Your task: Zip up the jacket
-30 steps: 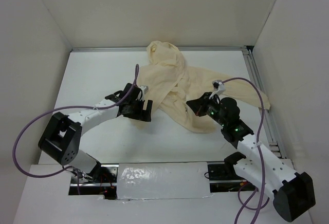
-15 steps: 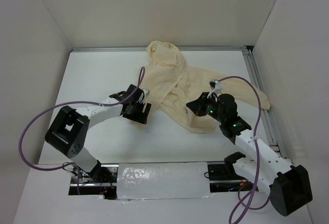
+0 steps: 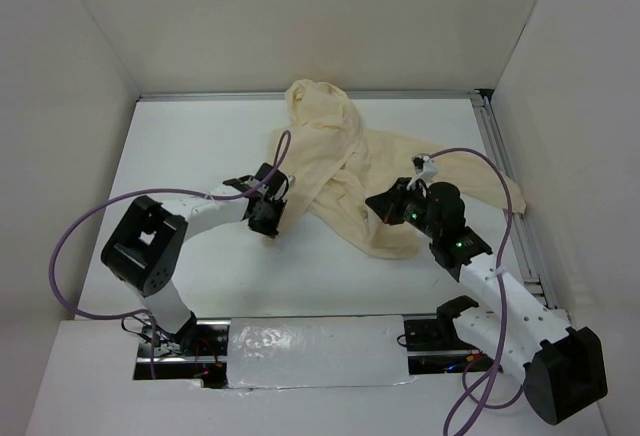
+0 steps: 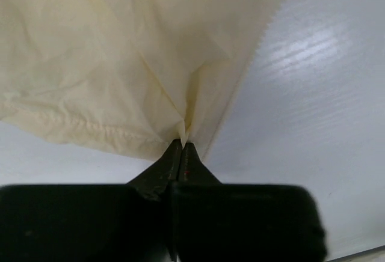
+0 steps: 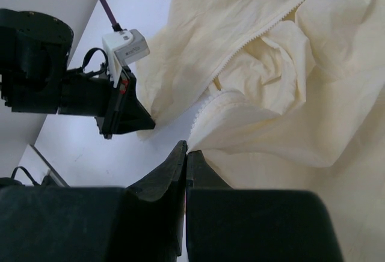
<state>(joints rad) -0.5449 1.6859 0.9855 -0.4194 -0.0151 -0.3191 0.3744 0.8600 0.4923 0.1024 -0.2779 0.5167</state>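
Next, I move the jacket's corner in my left gripper across to the zipper end at my right gripper [image 5: 197,133], because the corner is far from that end.
The cream-yellow jacket [image 3: 350,151] lies crumpled on the white table, hood toward the back wall. My left gripper [image 3: 280,206] is at its left edge, shut on a pinch of fabric [image 4: 184,131] that gathers into folds at the tips. The right wrist view shows that left gripper [image 5: 147,124] touching the jacket's edge [image 5: 283,94]. My right gripper [image 3: 373,202] is at the jacket's lower front, shut on the corner where a zipper edge [image 5: 207,103] ends. A second line of zipper teeth [image 5: 264,27] runs up and to the right; the two lines lie apart.
White walls close in the table on three sides. An aluminium rail [image 3: 505,156] runs along the right edge, with a jacket sleeve [image 3: 500,191] reaching it. Purple cables [image 3: 70,246] loop off both arms. A foil-covered strip [image 3: 310,351] lies at the near edge.
My left gripper has moved down at the jacket's left edge and gone from wide open to shut on the fabric. The right gripper stayed shut and barely shifted.
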